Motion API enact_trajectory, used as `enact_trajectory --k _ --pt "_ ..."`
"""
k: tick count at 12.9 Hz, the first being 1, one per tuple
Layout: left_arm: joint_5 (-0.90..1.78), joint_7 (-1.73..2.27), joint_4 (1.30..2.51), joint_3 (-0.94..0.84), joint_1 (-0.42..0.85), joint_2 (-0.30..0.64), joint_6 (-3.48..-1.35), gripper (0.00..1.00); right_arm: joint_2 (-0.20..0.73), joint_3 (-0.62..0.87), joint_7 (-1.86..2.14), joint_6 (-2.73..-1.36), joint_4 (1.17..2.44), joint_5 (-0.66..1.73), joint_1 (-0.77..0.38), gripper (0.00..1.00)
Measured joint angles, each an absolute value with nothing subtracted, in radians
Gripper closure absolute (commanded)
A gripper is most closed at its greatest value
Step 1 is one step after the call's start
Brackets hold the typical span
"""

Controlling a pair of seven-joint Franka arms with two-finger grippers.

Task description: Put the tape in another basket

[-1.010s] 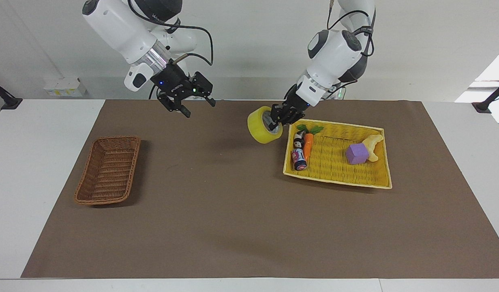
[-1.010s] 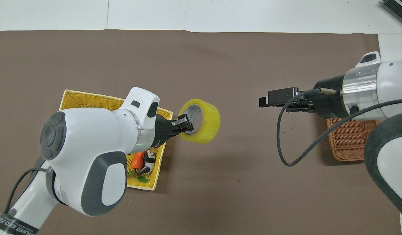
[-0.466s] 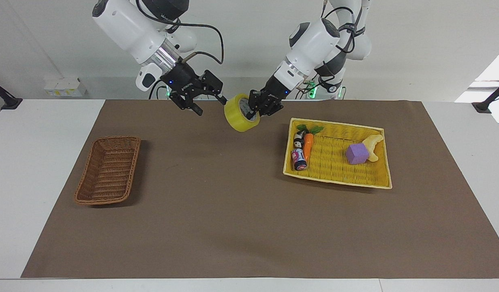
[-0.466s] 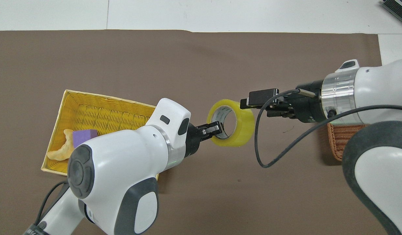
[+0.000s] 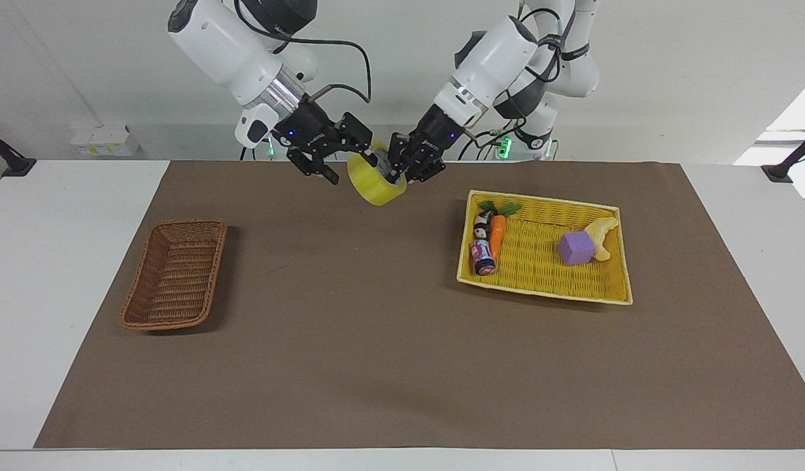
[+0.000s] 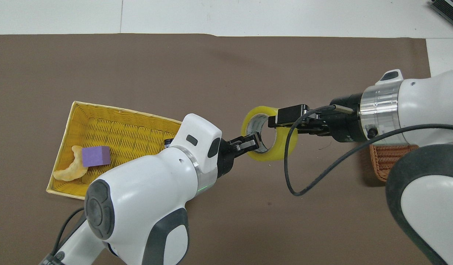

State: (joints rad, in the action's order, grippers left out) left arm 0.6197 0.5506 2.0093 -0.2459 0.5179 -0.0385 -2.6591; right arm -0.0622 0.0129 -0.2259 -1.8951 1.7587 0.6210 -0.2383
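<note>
The dark-brown basket is beyond the robot's left gripper, so the right gripper should close on the tape's other side before the left gripper opens and moves back.
The tape, a wide yellow roll with a grey-white core, hangs in the air over the brown mat near the robots' edge of the table. My left gripper is shut on its wall, one finger inside the core; it also shows in the overhead view. My right gripper is open with its fingers on either side of the roll's other wall, also seen from overhead. The roll is tilted on edge. The dark-brown wicker basket stands empty toward the right arm's end.
A bright-yellow woven tray lies toward the left arm's end. It holds a toy carrot, a small can, a panda figure, a purple block and a pale curved piece.
My left gripper has carried the tape from the yellow tray's corner toward the table's middle. My right gripper has moved in to meet it, and its open fingers now straddle the roll.
</note>
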Motion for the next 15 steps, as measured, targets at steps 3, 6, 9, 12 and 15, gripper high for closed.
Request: enact_trajectory --k 3,6,9,12,15 --pt "0.621 0.551 2.009 -0.247 0.519 -0.037 -2.66 1.0 -0.064 0.012 -0.226 -1.895 1.759 0.623 -0.239 1.0" --pt "0.621 0.549 2.007 -0.244 0.519 -0.038 -2.664 0.0 -0.063 0.012 -0.226 -1.893 1.762 0.623 -0.238 1.0" --pt "0.624 0.57 2.002 -0.23 0.515 -0.053 -2.642 0.0 -0.059 0.0 -0.22 -1.883 1.781 0.623 -0.223 1.0" --pt "0.625 0.654 2.002 -0.22 0.49 -0.073 -2.565 0.0 -0.057 -0.005 -0.155 -1.839 1.783 0.62 -0.164 1.0" --pt "0.625 0.64 2.002 -0.217 0.4 -0.079 -2.413 0.0 -0.051 -0.014 -0.035 -1.824 1.788 0.492 -0.064 1.0"
